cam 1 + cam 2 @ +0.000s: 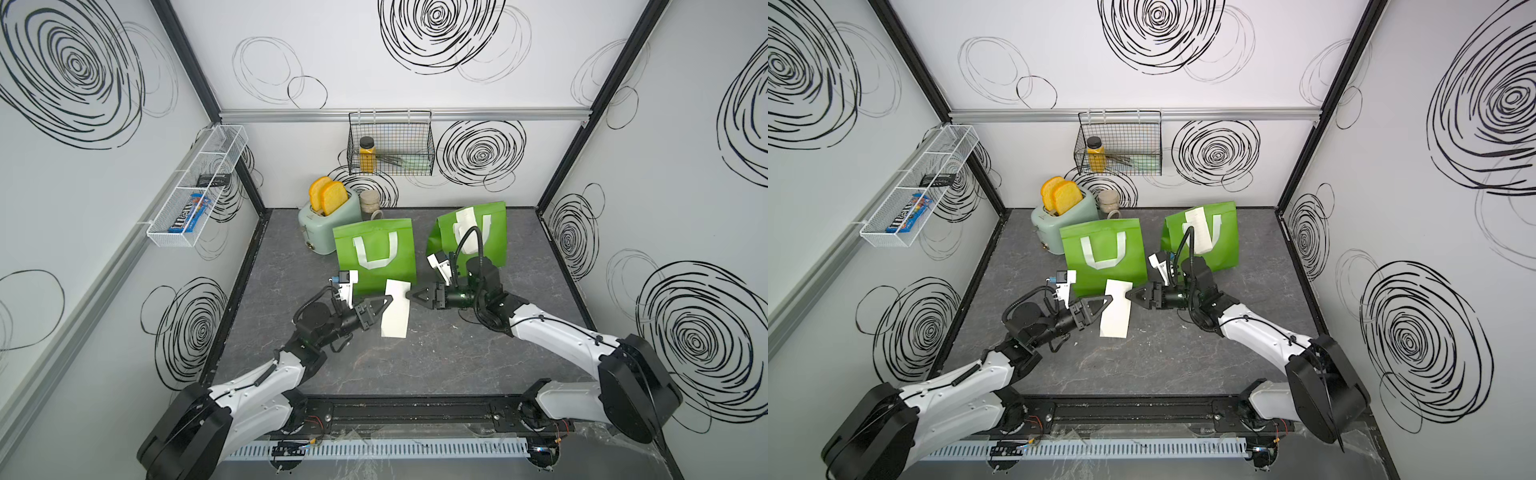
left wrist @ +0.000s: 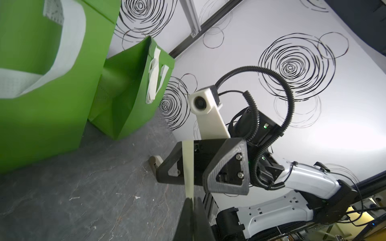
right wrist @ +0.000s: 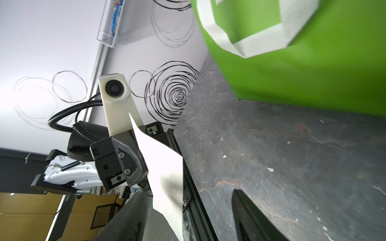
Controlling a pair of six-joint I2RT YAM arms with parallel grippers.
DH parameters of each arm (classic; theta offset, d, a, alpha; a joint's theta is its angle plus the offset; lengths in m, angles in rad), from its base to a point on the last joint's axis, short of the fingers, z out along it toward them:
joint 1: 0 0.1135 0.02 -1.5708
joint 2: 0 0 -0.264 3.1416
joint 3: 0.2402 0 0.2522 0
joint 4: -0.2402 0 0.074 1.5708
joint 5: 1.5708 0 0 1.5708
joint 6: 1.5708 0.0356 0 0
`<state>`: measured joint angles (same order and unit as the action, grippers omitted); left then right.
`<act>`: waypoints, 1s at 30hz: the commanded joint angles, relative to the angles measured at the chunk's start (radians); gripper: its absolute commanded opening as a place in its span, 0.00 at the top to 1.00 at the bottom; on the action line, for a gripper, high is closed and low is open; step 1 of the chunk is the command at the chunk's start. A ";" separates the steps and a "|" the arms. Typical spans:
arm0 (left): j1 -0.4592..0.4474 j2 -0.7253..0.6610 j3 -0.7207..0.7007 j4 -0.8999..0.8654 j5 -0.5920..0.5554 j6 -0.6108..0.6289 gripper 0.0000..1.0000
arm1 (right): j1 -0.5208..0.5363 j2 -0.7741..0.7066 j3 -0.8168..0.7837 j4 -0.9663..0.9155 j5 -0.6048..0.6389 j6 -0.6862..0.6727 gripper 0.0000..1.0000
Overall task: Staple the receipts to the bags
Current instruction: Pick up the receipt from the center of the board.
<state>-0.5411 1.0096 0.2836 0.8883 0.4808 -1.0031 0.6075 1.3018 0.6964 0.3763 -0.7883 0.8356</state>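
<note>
The receipt's edge (image 1: 391,300) is held tight in my left gripper, so my right gripper should take the receipt. That will free my left gripper to clamp the receipt to the bag's rim (image 1: 382,222).
Two green bags stand at the back of the table in both top views, one on the left (image 1: 405,249) (image 1: 1133,266) and one on the right (image 1: 496,245) (image 1: 1225,249). One white receipt (image 1: 467,232) (image 1: 1198,228) hangs down the right bag's front. In front of the left bag, my left gripper (image 1: 388,300) (image 2: 193,202) is shut on the other receipt (image 1: 397,309) (image 3: 165,167) at its left edge. My right gripper (image 1: 409,294) (image 3: 189,193) is open, its jaws on either side of that receipt's right edge.
A mint toaster (image 1: 328,220) with two toast slices and a small jar (image 1: 371,203) stand at the back left. A black wire basket (image 1: 390,143) with a yellow bottle hangs on the back wall. A white wire shelf (image 1: 195,187) is fixed to the left wall.
</note>
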 commanded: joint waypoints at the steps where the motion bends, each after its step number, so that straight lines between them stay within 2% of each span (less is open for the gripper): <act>1: 0.008 0.001 0.036 0.037 -0.017 -0.037 1.00 | 0.003 0.000 0.002 0.131 -0.072 0.067 0.36; 7: 0.007 0.018 0.041 0.092 -0.014 -0.077 1.00 | 0.005 0.014 -0.001 0.235 -0.090 0.124 0.56; 13: 0.006 0.023 0.032 0.123 -0.022 -0.100 1.00 | 0.012 0.029 0.005 0.242 -0.088 0.134 0.68; 16: 0.003 0.026 0.032 0.131 -0.022 -0.105 1.00 | 0.017 0.037 0.007 0.248 -0.079 0.140 0.82; 18: 0.003 0.028 0.032 0.131 -0.024 -0.106 1.00 | 0.018 0.037 0.012 0.244 -0.072 0.139 0.88; 20: 0.003 0.032 0.038 0.127 -0.021 -0.103 1.00 | 0.017 0.034 0.021 0.227 -0.059 0.128 1.00; 22: 0.005 0.038 0.044 0.119 -0.018 -0.098 1.00 | 0.017 0.031 0.034 0.200 -0.047 0.106 1.00; 23: 0.008 0.041 0.051 0.109 -0.014 -0.093 0.95 | 0.015 0.030 0.041 0.182 -0.042 0.094 1.00; 25: 0.031 0.042 0.073 0.055 -0.004 -0.068 0.60 | 0.006 0.026 0.056 0.144 -0.030 0.064 1.00; 27: 0.070 0.035 0.106 -0.036 0.009 -0.019 0.43 | -0.008 0.022 0.071 0.114 -0.028 0.035 1.00; 29: 0.129 0.023 0.165 -0.186 0.000 0.054 0.15 | -0.029 0.021 0.095 0.063 -0.022 -0.007 1.00; 30: 0.158 0.022 0.195 -0.249 -0.007 0.094 0.06 | -0.038 0.021 0.104 0.046 -0.025 -0.022 1.00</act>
<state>-0.4435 1.0470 0.3973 0.7773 0.4797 -1.0138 0.5945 1.3369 0.7509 0.4847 -0.8253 0.8825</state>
